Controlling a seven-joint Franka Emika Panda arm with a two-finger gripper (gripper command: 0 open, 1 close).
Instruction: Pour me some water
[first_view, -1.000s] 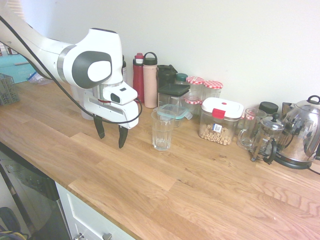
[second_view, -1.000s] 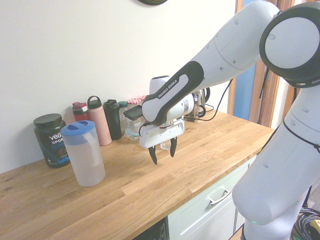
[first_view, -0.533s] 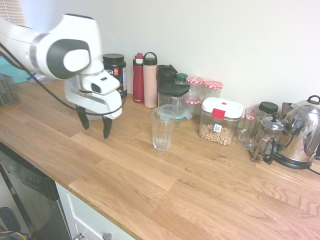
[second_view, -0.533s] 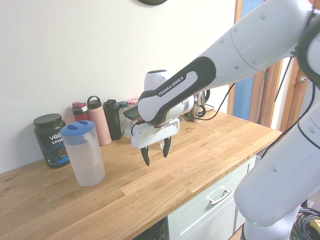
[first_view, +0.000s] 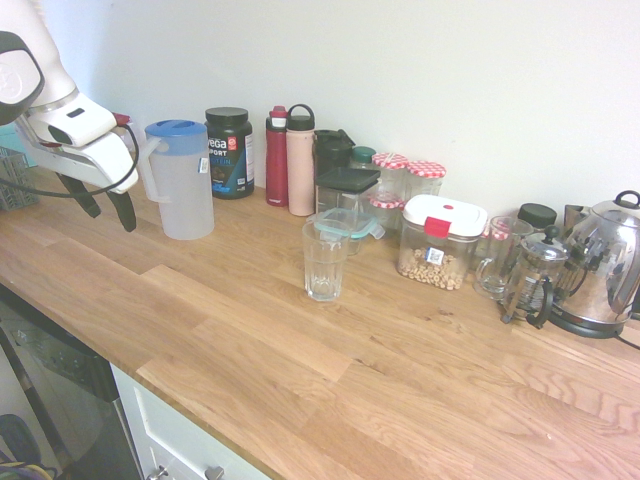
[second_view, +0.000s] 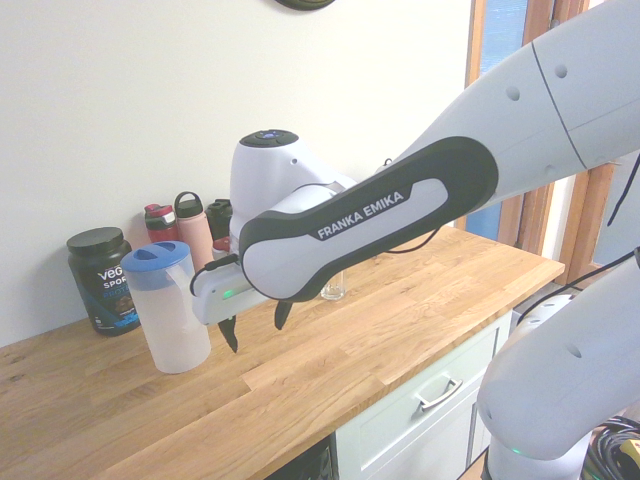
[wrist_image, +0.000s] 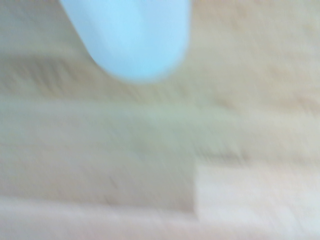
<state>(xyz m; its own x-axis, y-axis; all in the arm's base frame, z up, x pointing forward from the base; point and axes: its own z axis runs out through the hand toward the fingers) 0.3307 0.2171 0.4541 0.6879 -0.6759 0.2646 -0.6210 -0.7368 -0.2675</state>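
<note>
The blue lid (second_view: 155, 255) is level and fits closely around the pitcher's rim (second_view: 158, 271), so it will stay in place when I tilt the pitcher.
A translucent white pitcher (first_view: 184, 186) with a blue lid stands on the wooden counter (first_view: 330, 360), its handle turned to the picture's left. An empty clear glass (first_view: 325, 260) stands further right, near the middle of the counter. My gripper (first_view: 108, 207) hangs open and empty just left of the pitcher's handle, fingertips well above the wood. From the other side the gripper (second_view: 255, 325) is to the right of the pitcher (second_view: 170, 312), apart from it. The glass (second_view: 334, 290) is mostly hidden behind the arm there. The wrist view shows the pitcher (wrist_image: 131, 35) as a pale blur.
Along the wall stand a black tub (first_view: 228, 150), a red bottle (first_view: 277, 155), a pink bottle (first_view: 300, 160), several jars, a white-lidded box (first_view: 438, 240), a French press (first_view: 533, 275) and a kettle (first_view: 605, 265). A wire rack (first_view: 15, 178) is at far left.
The arm has swung from beside the glass along the counter to the pitcher's handle side. The gripper stayed open and empty. Pitcher and glass have not moved.
</note>
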